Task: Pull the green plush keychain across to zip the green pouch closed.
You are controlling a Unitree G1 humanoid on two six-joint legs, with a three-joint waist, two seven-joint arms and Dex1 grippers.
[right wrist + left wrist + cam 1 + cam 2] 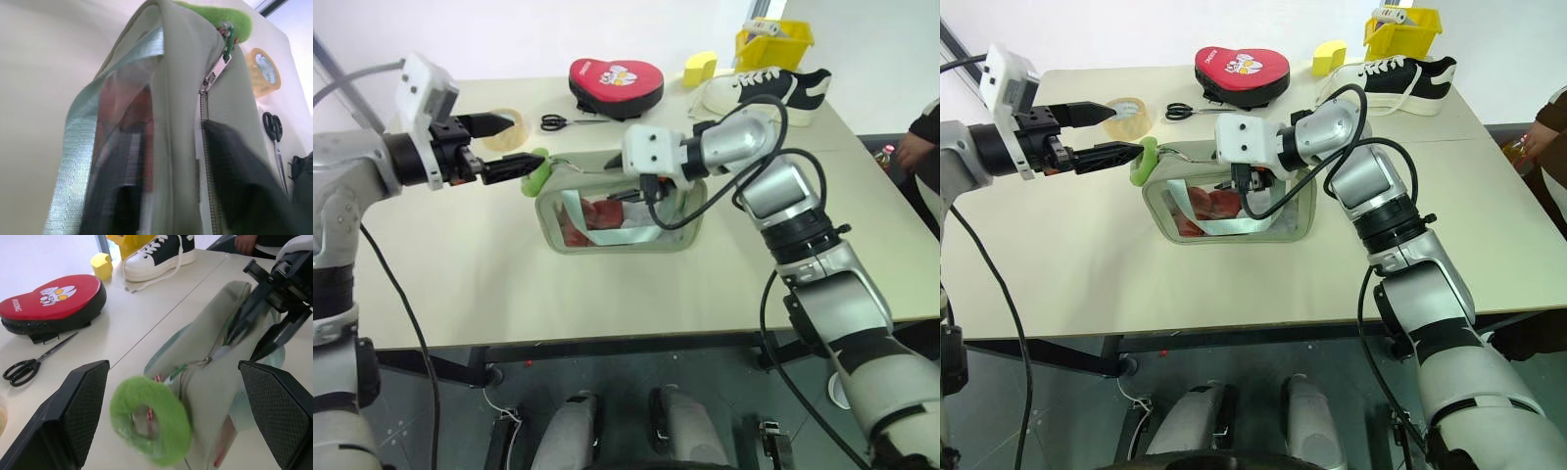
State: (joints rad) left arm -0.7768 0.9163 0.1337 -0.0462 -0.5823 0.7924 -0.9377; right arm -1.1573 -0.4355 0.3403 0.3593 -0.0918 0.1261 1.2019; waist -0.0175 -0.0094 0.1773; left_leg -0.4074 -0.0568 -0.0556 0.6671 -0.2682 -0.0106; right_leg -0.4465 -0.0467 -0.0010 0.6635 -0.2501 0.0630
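Note:
The green plush keychain [536, 175] is hanging over the green pouch's end [549, 196]. So the zipper slider will follow the keychain across to the other end when I pull.
The green pouch [607, 238] stands upright mid-table, its clear window showing red items. Its zipper slider [215, 73] sits near the pouch's left end. The green plush keychain [538, 171] hangs from that slider. My left gripper [521, 142] is open, and in the left wrist view the keychain [149, 426] lies between its wide-spread fingers, apart from both. My right gripper [1234, 181] is over the pouch's top near the middle. Its black fingers [244, 318] are spread in a V either side of the top edge, so it is open.
Behind the pouch lie a red heart-shaped case [615, 83], scissors [563, 121] and a tape roll [504, 127]. A yellow block [700, 67], a black-and-white shoe [769, 90] and a yellow bin [773, 41] sit at the back right. A person's arm [922, 137] is at the right edge.

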